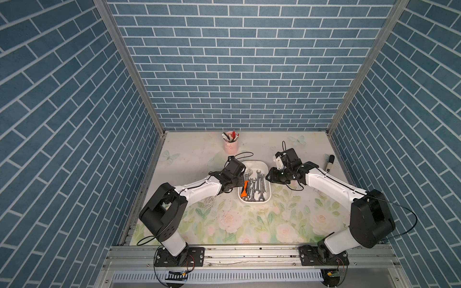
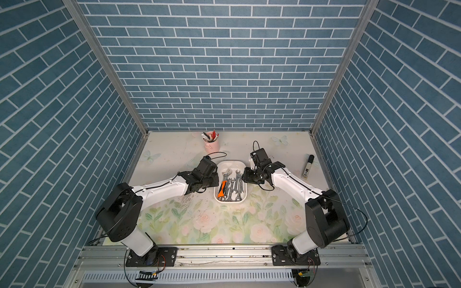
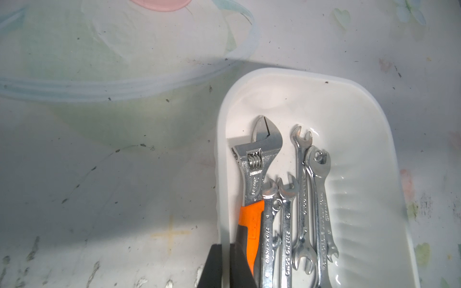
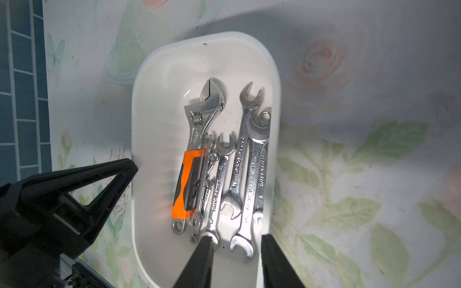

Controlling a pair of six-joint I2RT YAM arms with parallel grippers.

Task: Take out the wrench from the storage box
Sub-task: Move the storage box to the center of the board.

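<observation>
The robot's left gripper is clamped on the box's side (image 3: 223, 225) beside the adjustable wrench, so it should let go, rise clear and then grab the wrench by its orange grip (image 1: 245, 189).
The white storage box (image 1: 257, 165) (image 2: 230, 165) lies mid-table and holds several steel wrenches. An adjustable wrench with an orange grip (image 3: 257, 159) (image 4: 199, 117) rests along the box wall nearest my left arm. A large open-end wrench (image 4: 254, 174) lies by the opposite wall. My left gripper (image 3: 225, 264) (image 1: 240, 185) is shut on the box's side wall (image 3: 225, 224), one finger inside, one outside. My right gripper (image 4: 238, 261) (image 1: 267, 178) stands open at the box's right side wall, higher than the wrenches and not touching them.
A pink pen cup (image 1: 230, 144) (image 2: 212, 144) stands behind the box. A black-and-white marker-like cylinder (image 1: 329, 163) lies near the right wall. Blue brick walls enclose the floral table (image 1: 224, 219).
</observation>
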